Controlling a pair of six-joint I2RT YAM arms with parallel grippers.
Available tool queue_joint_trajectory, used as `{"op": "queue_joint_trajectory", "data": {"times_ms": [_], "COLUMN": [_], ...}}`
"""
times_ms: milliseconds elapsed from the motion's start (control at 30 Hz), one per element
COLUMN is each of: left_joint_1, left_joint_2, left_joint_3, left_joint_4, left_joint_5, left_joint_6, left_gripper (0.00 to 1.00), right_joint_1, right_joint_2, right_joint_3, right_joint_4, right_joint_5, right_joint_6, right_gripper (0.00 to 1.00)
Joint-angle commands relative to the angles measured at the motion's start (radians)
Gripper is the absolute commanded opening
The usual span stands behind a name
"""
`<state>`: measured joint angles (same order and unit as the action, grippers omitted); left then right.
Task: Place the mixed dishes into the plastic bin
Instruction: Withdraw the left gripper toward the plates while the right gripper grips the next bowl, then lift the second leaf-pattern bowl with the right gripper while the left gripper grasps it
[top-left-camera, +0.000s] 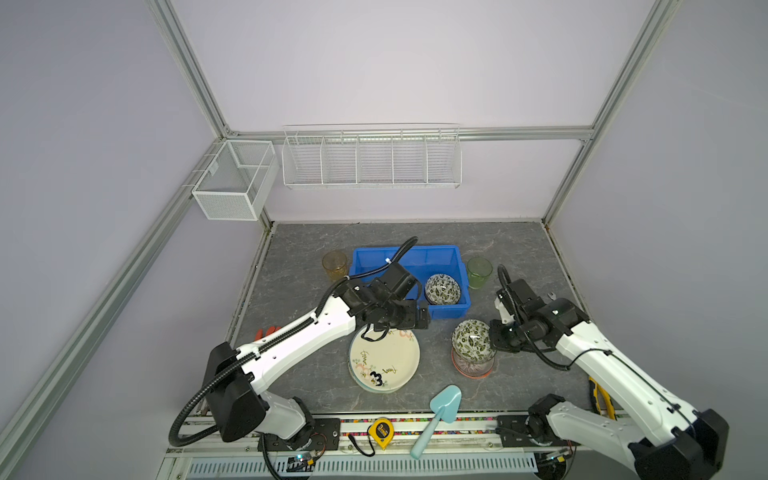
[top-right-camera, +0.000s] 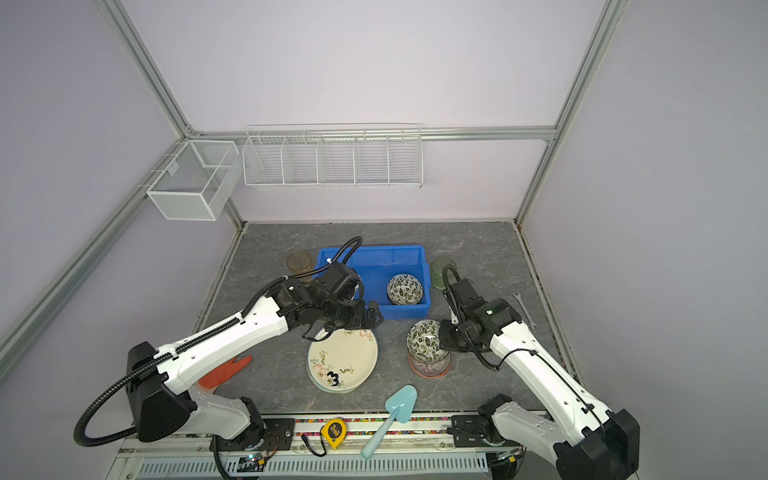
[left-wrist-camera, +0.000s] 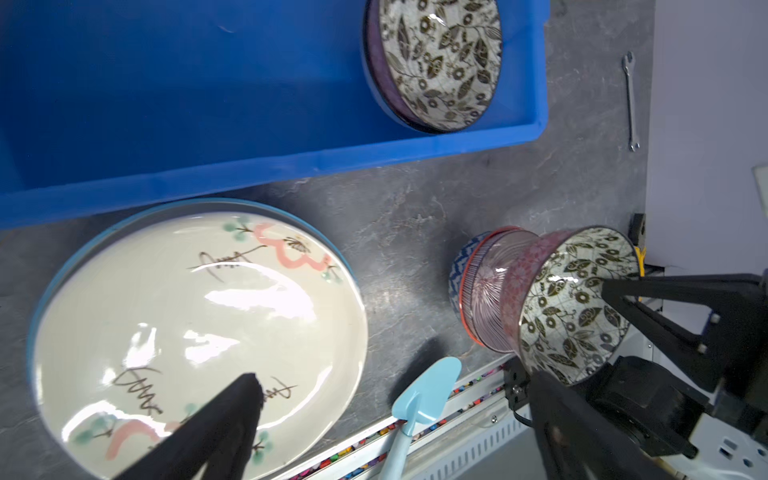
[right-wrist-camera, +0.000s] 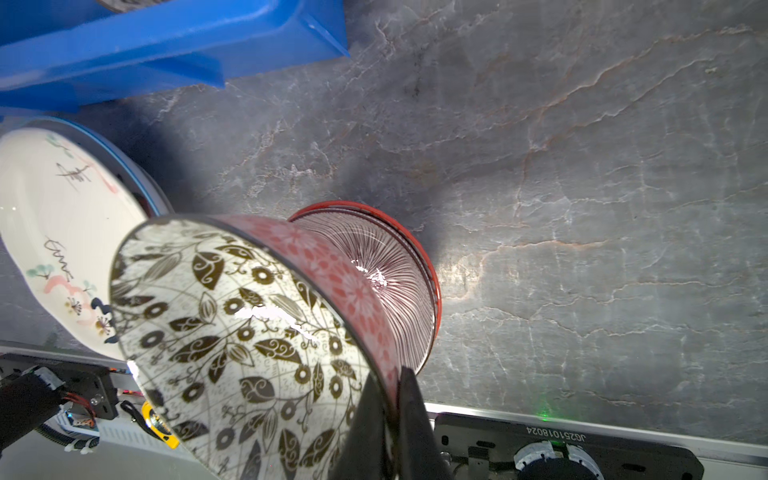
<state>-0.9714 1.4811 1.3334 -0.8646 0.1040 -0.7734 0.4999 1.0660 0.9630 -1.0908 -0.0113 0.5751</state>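
My left gripper should take the pink bowl's opposite rim and carry the bowl in, since my right gripper holds it by the rim farther from the bin.
The blue plastic bin (top-left-camera: 405, 250) stands at the table's middle back with one leaf-patterned bowl (top-left-camera: 442, 288) in its right end. In front of it lies a cream doodle plate (top-left-camera: 384, 359) on top of other plates. My left gripper (top-left-camera: 415, 320) hangs open over that plate's far edge, next to the bin's front wall, holding nothing (left-wrist-camera: 392, 378). To the right, my right gripper (top-left-camera: 492, 338) is shut on the rim of a pink bowl (right-wrist-camera: 249, 332). That bowl is tilted on its side over a stacked orange-rimmed bowl (left-wrist-camera: 484, 291) and a blue bowl (left-wrist-camera: 457, 266).
An amber cup (top-left-camera: 335, 265) stands left of the bin and a green cup (top-left-camera: 479, 272) right of it. A teal scoop (top-left-camera: 440, 409) and a yellow tape measure (top-left-camera: 381, 432) lie at the front edge. A wrench (top-right-camera: 524, 309) lies at the right, and an orange object (top-right-camera: 226, 370) under the left arm.
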Motion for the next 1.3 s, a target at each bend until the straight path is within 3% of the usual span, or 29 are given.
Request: {"op": "queue_joint_trajectory", "data": {"times_ms": [0, 233, 333, 667, 1033, 1267], "left_joint_1": [-0.046, -0.111, -0.12, -0.125, -0.125, -0.125], "left_joint_2": [0.06, 0.176, 0.205, 0.279, 0.32, 0.32], "left_joint_3": [0.065, 0.146, 0.163, 0.223, 0.262, 0.263], "left_joint_4": [0.042, 0.05, 0.049, 0.01, -0.007, -0.007], "left_joint_5": [0.012, 0.028, 0.023, 0.01, 0.021, 0.023], "left_joint_6": [-0.03, -0.017, -0.009, 0.029, 0.052, 0.053], "left_gripper": [0.99, 0.93, 0.85, 0.43, 0.27, 0.08], "right_joint_1": [0.012, 0.028, 0.033, 0.041, 0.05, 0.054], "right_joint_2": [-0.003, 0.027, 0.037, 0.037, 0.023, 0.025], "right_joint_3": [0.044, 0.087, 0.103, 0.118, 0.118, 0.118], "right_joint_4": [-0.018, -0.01, -0.011, -0.018, -0.019, -0.014], "right_joint_5": [-0.028, -0.031, -0.026, -0.012, -0.008, -0.006], "right_joint_6": [0.012, 0.015, 0.017, 0.027, 0.045, 0.049], "right_gripper": [0.07, 0.07, 0.07, 0.07, 0.07, 0.07]}}
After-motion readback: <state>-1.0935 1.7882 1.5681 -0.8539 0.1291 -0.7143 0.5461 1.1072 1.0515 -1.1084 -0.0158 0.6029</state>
